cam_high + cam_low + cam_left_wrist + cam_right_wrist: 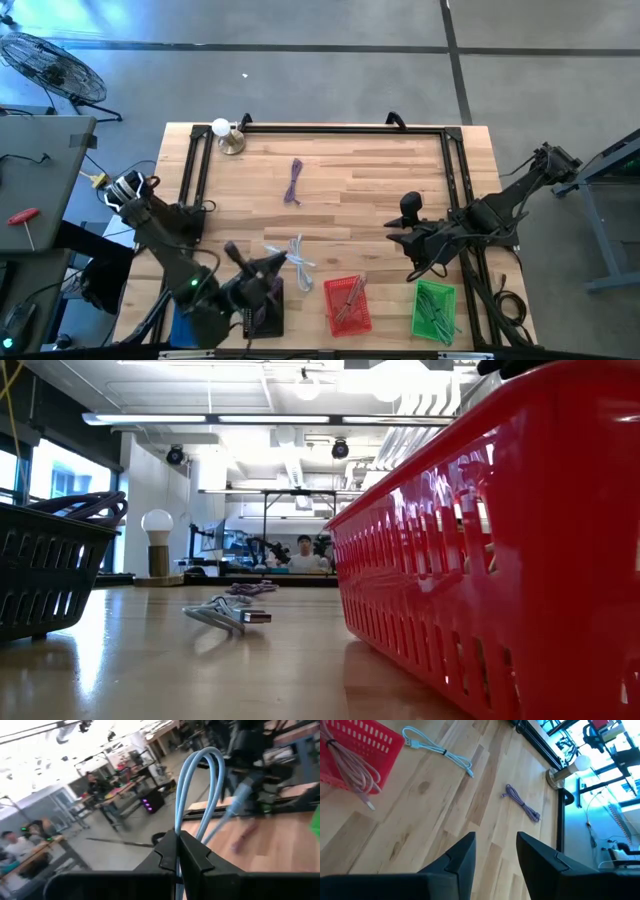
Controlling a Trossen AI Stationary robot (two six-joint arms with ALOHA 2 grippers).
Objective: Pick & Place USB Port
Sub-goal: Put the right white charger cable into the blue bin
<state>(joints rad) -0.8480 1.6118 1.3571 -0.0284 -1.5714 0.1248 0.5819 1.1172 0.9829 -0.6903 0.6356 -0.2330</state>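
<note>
Next, my left gripper swings back and points its fingers down over the blue basket (182, 327), because it is holding the light blue cable level above the black basket (268, 318).
In the left wrist view a light blue USB cable (200, 775) loops out beyond my left gripper (178, 837), which is shut on it. That gripper (268, 268) hangs over the table's near left part, above a black basket (265, 312). Another light blue cable (298, 258) lies flat on the wood (440, 751), its plug (255, 617) toward the near edge. A purple cable (293, 183) lies farther back. My right gripper (495, 852) is open, in the air over bare wood at the near right (402, 228), holding nothing. My left gripper pinches the light blue cable between its two shut fingers where the folded strands (184, 822) run together. The fingers point level, toward the table's right side. The loop stands up past the fingertips, and the plug end (240, 795) sticks out beside it, all clear of the table.
A red basket (347, 305) holding a pink cable (355, 767) and a green basket (433, 310) with cables stand at the near edge. A lamp (228, 135) sits at the far left corner. A black frame (340, 128) rims the far and side edges.
</note>
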